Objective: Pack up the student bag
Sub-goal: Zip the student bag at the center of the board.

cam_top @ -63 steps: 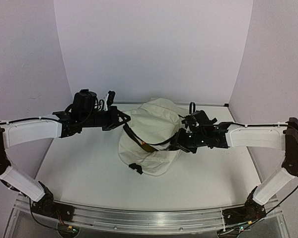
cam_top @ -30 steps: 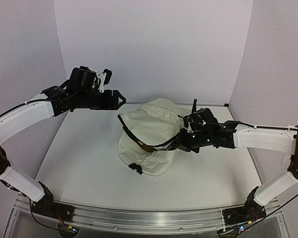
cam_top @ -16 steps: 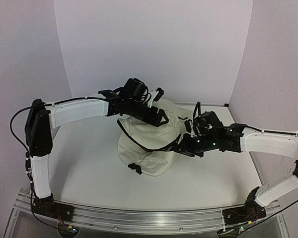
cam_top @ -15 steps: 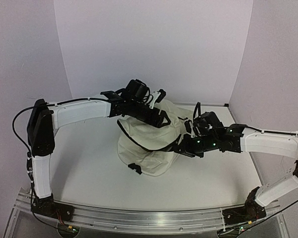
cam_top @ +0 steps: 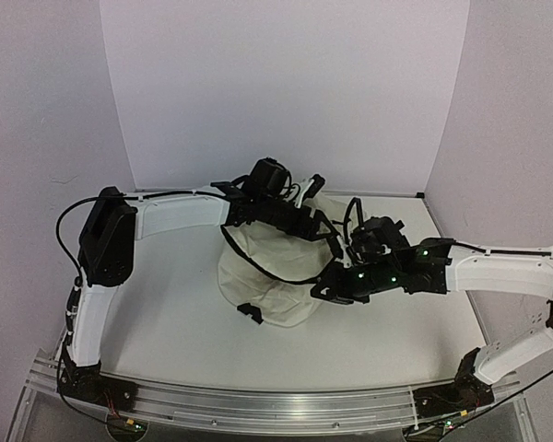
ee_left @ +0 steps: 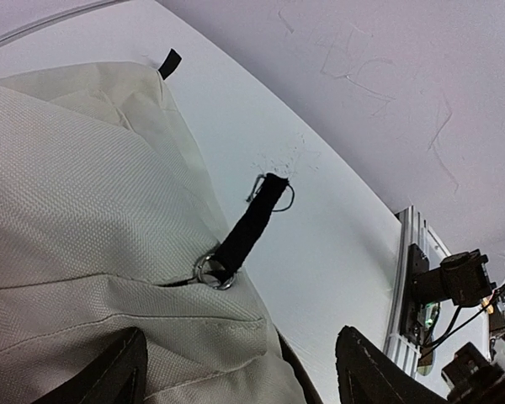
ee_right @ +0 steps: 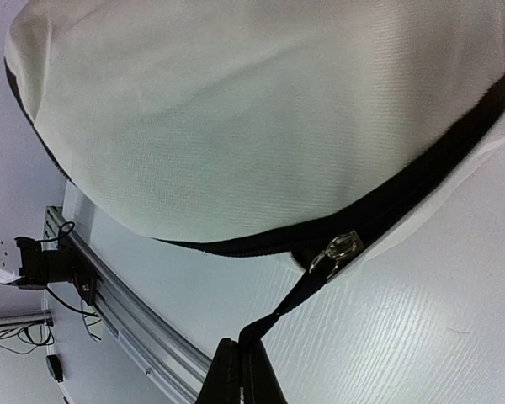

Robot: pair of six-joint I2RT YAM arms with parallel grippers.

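The black zipper's opposite end [cam_top: 227, 234] lies free while my right gripper holds the zipper pull strap [ee_right: 290, 300], so next my left gripper takes that end of the zipper and pulls the bag tight first.
The student bag [cam_top: 269, 281], cream fabric with black zippers, lies in the middle of the table. My left gripper [cam_top: 324, 232] hovers open over its far right side. In the left wrist view its fingers [ee_left: 109, 377] straddle cream fabric, and ahead of them lies a black pull tab [ee_left: 251, 220] on a metal ring [ee_left: 213, 271]. My right gripper [cam_top: 326, 289] is at the bag's right edge. It is shut [ee_right: 240, 372] on a black zipper pull strap [ee_right: 293, 300] that leads to the metal slider [ee_right: 337, 248] on the black zipper [ee_right: 421, 181].
A black buckle [cam_top: 252, 313] sticks out at the bag's front edge. The black zipper curves along the bag's left side [cam_top: 235, 249]. The aluminium rail [cam_top: 276, 405] runs along the near table edge. Walls close the back and both sides.
My left arm has swung from the left side up and over the bag, its open gripper now above the bag's right part. My right gripper has moved forward and left with the zipper strap.
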